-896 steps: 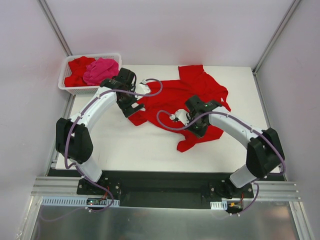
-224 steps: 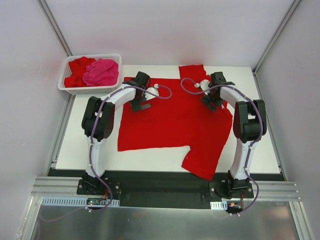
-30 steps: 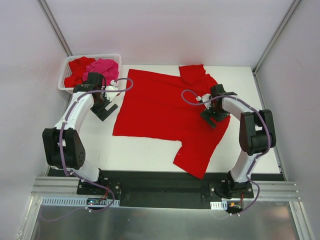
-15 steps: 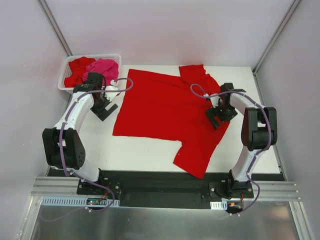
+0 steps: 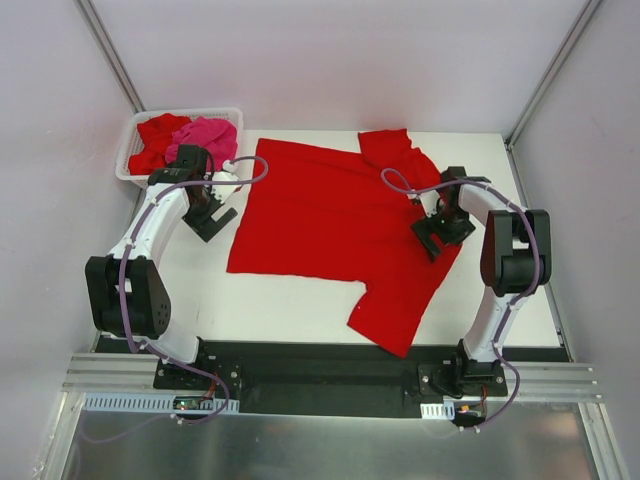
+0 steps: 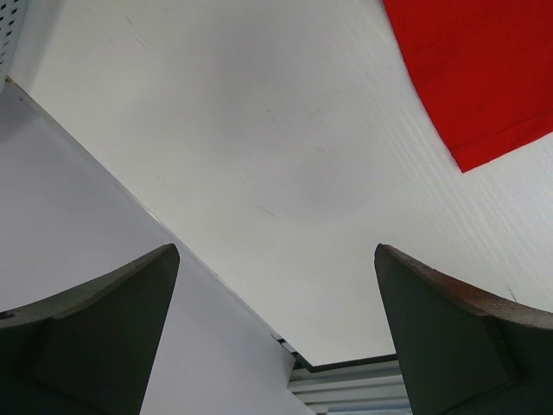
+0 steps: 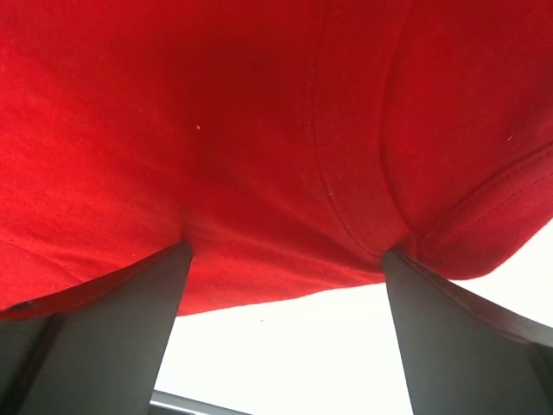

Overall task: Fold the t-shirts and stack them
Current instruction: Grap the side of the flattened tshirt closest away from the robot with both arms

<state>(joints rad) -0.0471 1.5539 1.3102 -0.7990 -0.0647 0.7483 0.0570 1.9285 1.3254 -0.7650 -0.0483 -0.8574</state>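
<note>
The red t-shirt's hem (image 5: 244, 206) lies at a slant across the table. My right gripper should pull the t-shirt's collar edge (image 7: 341, 268) toward the nearby wall and make the t-shirt square before folding.
A bright red t-shirt (image 5: 330, 210) lies spread flat on the white table (image 5: 290, 300). One sleeve (image 5: 385, 145) points to the far edge and another part (image 5: 395, 310) hangs toward the near right. My left gripper (image 5: 210, 222) stands open over bare table just left of the shirt; in the left wrist view the shirt's corner (image 6: 484, 78) shows at the upper right, away from the gripper (image 6: 275, 255). My right gripper (image 5: 437, 240) is open at the shirt's right edge. In the right wrist view the red cloth (image 7: 259, 130) fills the space beyond the empty gripper (image 7: 285, 259).
A white lattice basket (image 5: 160, 182) stands at the far left corner, holding a hot pink t-shirt (image 5: 205, 138) and a red t-shirt (image 5: 155, 135). Grey walls close in the table on the left, right and far sides. A black rail (image 5: 320, 355) runs along the near edge.
Over the last second my right gripper has slid a little to the right, out to the shirt's right edge. The left arm has barely moved. Both grippers stay open.
</note>
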